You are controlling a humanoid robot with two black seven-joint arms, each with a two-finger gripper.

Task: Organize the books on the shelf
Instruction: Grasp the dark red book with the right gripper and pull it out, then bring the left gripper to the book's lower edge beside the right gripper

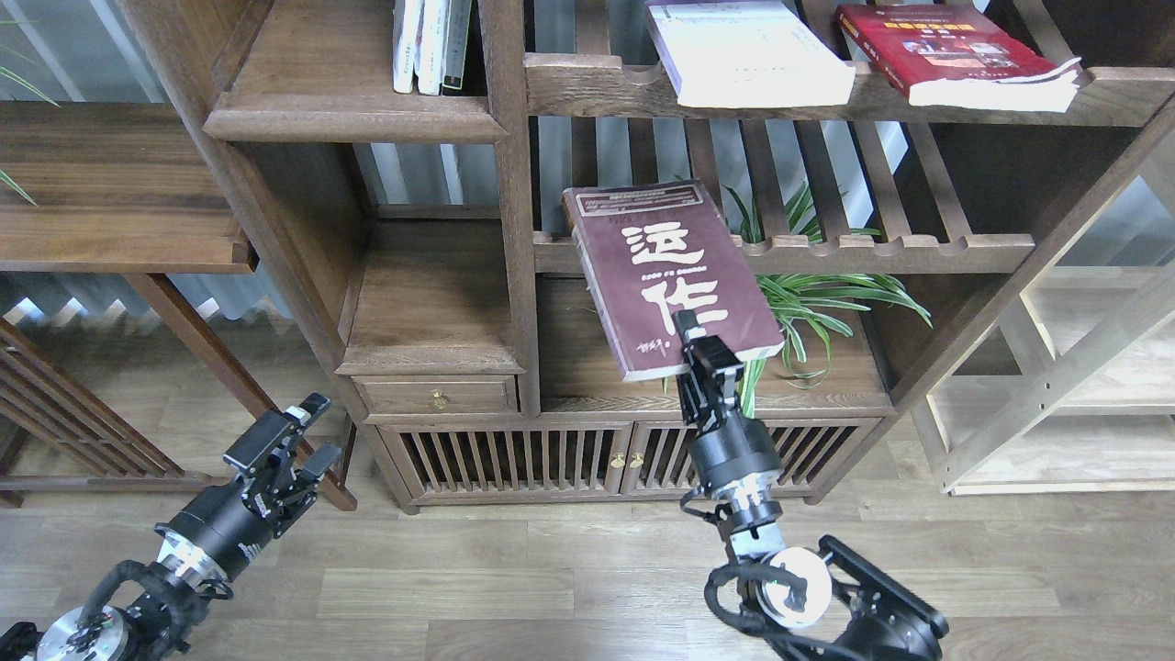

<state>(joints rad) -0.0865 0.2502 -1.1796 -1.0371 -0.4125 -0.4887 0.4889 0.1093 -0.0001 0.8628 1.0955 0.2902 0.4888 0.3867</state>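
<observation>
The maroon book [669,275] is pinched at its near edge and sticks out straight, so it will stay flat and closed when my left gripper carries it.
My right gripper [690,341] is shut on the near edge of the maroon book [665,275] with big white Chinese characters. It holds the book tilted in the air in front of the slatted middle shelf [918,250]. The thick white-lavender book [748,53] and the red book [955,55] with cover photos lie flat on the upper slatted shelf. The solid dark-brown plank shelf [349,115] with a rounded front edge is at the upper left. My left gripper [307,433] is open and empty, low at the left above the floor.
Several thin white-spined and dark-spined books [430,44] stand upright on the plank shelf by the post [514,202]. A green striped plant [817,294] sits behind the held book. A small drawer [439,397] and slatted cabinet doors [569,459] are below. A side table [110,193] is at left.
</observation>
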